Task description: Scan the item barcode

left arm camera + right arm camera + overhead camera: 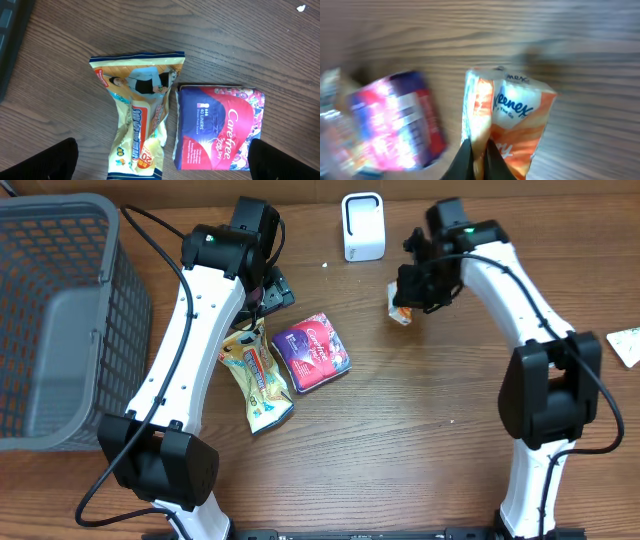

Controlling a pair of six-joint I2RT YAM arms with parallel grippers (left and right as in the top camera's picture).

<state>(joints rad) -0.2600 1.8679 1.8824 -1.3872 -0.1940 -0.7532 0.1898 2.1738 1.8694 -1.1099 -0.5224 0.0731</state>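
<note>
The robot's right hand is holding the Kleenex pack upright by one side edge, so the robot should put the pack down flat and grip its opposite edge before it scans the pack.
An orange and white Kleenex tissue pack hangs pinched by one edge in my right gripper, which is shut on it. From above, the pack is held off the table just right of the white barcode scanner. My left gripper stands wide open above a yellow snack packet and a purple and red Carefree pack, touching neither. Both lie flat on the table, the snack packet left of the Carefree pack.
A grey mesh basket fills the left side of the table. A small white packet lies at the right edge.
</note>
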